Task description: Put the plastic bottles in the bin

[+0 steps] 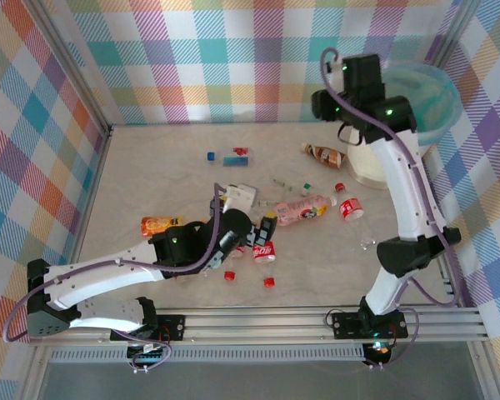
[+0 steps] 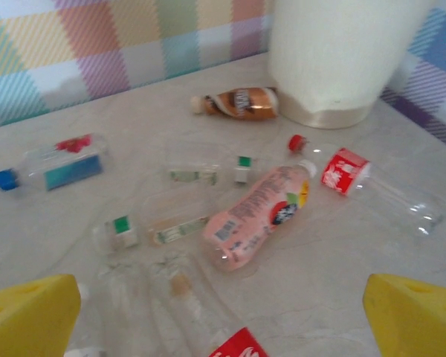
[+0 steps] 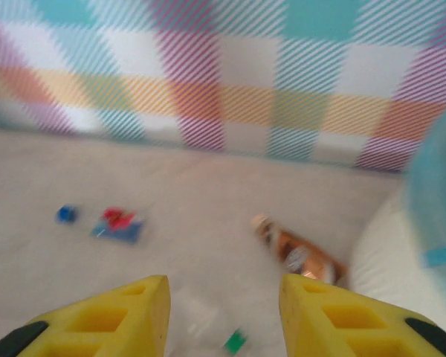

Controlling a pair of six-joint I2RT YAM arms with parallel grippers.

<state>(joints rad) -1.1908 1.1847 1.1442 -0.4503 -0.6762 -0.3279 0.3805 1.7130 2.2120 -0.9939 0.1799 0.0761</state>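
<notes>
My left gripper should grip the red-labelled clear bottle (image 2: pixel 192 301) beside it by its label (image 1: pixel 263 252) and hand it to my right gripper, because the bottle lies far from the cream bin.
The cream bin (image 1: pixel 373 163) with its teal bag (image 1: pixel 425 92) stands at the far right. My right gripper (image 1: pixel 347 132) hangs high beside its rim; in the right wrist view that gripper (image 3: pixel 224 316) is open and empty, above a brown bottle (image 3: pixel 297 253). High over the table's middle, my left gripper (image 1: pixel 267 227) is open wide, its yellow fingers (image 2: pixel 30 316) at the frame's corners. Ahead of it lie a pink bottle (image 2: pixel 256 216), a clear red-labelled bottle (image 2: pixel 364 186), a clear green-labelled bottle (image 2: pixel 152 227) and a blue-capped bottle (image 2: pixel 56 167). Another red-labelled clear bottle (image 2: pixel 208 327) lies between the left fingers, untouched.
An orange bottle (image 1: pixel 160 224) lies just behind the left arm. Loose red caps (image 1: pixel 230 276) sit near the front edge. Checked walls close in the back and both sides. The bin's wall (image 2: pixel 342 52) rises right of the brown bottle (image 2: pixel 238 103).
</notes>
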